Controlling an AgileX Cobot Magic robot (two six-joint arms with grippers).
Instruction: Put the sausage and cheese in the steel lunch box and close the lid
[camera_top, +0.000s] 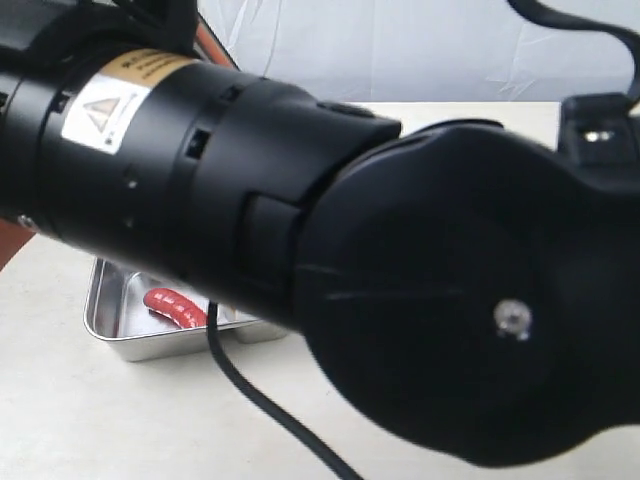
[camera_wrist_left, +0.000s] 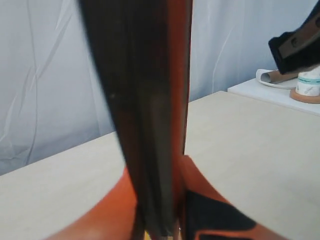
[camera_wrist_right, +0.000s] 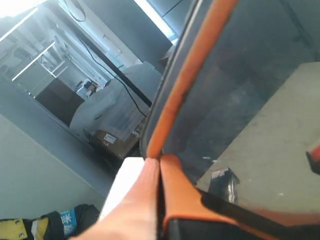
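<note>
The robot's left gripper holds the lid and the right gripper's closed fingers still pinch its rim (camera_wrist_right: 164, 127), so next the right gripper should open and let go, leaving the lid (camera_wrist_right: 176, 146) in the left gripper.
The steel lunch box (camera_top: 110, 335) lies open on the table at the lower left of the exterior view, with the red sausage (camera_top: 175, 306) inside it. No cheese shows in any view. The dark translucent lid (camera_wrist_left: 145, 115) with its orange seal stands edge-on between the orange fingers (camera_wrist_left: 102, 212) of my left gripper (camera_wrist_left: 157, 220), which press on both its faces. The lid (camera_wrist_right: 250, 75) also fills the right wrist view, where my right gripper (camera_wrist_right: 159, 160) pinches its orange-edged rim. In the exterior view both grippers are hidden.
A large black arm (camera_top: 400, 280) close to the exterior camera blocks most of that view, and a black cable (camera_top: 270, 410) trails over the table. A tape roll (camera_wrist_left: 306, 87) sits on a white side surface beyond the beige table (camera_wrist_left: 250, 145).
</note>
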